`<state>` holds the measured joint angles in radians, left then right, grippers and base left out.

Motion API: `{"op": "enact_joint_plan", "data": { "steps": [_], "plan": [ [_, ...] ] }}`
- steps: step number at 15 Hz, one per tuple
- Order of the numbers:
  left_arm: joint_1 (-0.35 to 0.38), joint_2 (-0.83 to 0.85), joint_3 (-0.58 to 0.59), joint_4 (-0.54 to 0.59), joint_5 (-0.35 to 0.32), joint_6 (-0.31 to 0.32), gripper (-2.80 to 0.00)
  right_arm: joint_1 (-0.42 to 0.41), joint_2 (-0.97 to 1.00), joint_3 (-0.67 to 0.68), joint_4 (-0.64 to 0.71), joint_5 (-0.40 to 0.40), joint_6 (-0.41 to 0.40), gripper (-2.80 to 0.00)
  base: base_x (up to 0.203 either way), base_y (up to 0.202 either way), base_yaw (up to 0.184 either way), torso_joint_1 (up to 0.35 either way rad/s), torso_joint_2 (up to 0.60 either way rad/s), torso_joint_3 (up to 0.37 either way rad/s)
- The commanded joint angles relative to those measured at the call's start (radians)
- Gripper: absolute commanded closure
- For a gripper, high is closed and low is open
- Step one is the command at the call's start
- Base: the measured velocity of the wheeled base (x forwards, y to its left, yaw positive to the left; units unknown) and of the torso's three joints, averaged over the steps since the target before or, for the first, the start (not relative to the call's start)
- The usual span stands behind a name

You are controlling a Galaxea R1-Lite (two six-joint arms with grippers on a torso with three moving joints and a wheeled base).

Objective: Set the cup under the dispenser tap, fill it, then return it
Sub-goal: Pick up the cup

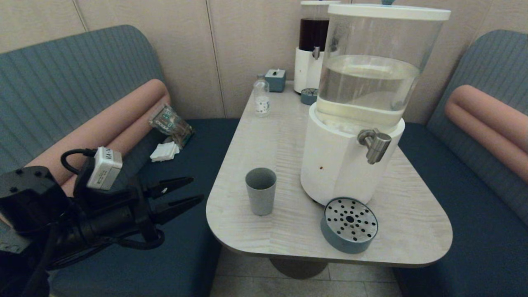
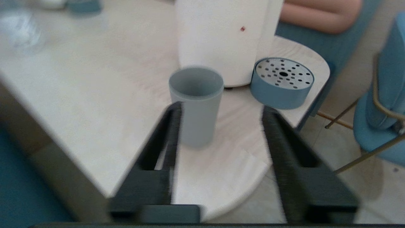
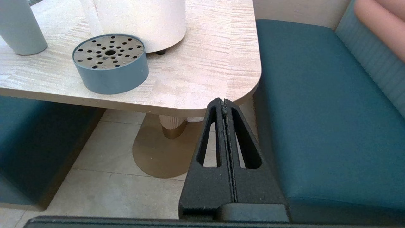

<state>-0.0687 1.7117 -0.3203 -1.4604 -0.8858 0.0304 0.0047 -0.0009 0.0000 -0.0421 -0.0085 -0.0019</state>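
Observation:
My left gripper's open fingers have a clear way to the upright grey-blue cup [image 1: 260,186]. I should continue to reach until they are on both sides of the cup's lower side [image 1: 262,205].
The grey-blue cup [image 1: 260,190] stands upright on the table, left of the big dispenser's white base [image 1: 335,159]. The steel dispenser tap [image 1: 376,144] juts from that base above the round blue drip tray [image 1: 350,225]. My left gripper [image 1: 197,189] hovers open off the table's left edge, level with the cup and a short way from it. In the left wrist view the cup [image 2: 196,104] stands ahead of the left gripper [image 2: 221,107], near one finger, with nothing held. The right gripper [image 3: 224,101] is shut and empty, low by the table's near right corner.
A clear small bottle [image 1: 261,95], a teal box [image 1: 275,79], a second drip tray [image 1: 308,96] and a smaller dark-liquid dispenser [image 1: 312,45] stand at the table's far end. Blue benches flank the table [image 1: 412,214]; packets [image 1: 170,121] lie on the left bench.

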Motion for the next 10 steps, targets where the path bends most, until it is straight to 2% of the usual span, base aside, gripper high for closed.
{"op": "enact_joint_plan", "data": {
  "steps": [1, 6, 10],
  "plan": [
    [0.0, 0.185, -0.075, -0.065, -0.05, 0.013, -2.8, 0.001, -0.001, 0.014, -0.001, 0.0, 0.0, 0.0, 0.0, 0.0, 0.0, 0.0, 0.0, 0.0],
    [-0.001, 0.377, -0.279, -0.07, -0.137, 0.046, -2.8, 0.001, -0.001, 0.014, -0.001, 0.0, -0.001, 0.0, 0.0, 0.0, 0.0, 0.0, 0.0, 0.0],
    [-0.006, 0.49, -0.315, -0.07, -0.173, 0.074, -2.8, 0.001, -0.001, 0.014, -0.001, 0.0, 0.0, 0.0, 0.0, 0.0, 0.0, 0.0, 0.0, 0.0]
  ]
}}
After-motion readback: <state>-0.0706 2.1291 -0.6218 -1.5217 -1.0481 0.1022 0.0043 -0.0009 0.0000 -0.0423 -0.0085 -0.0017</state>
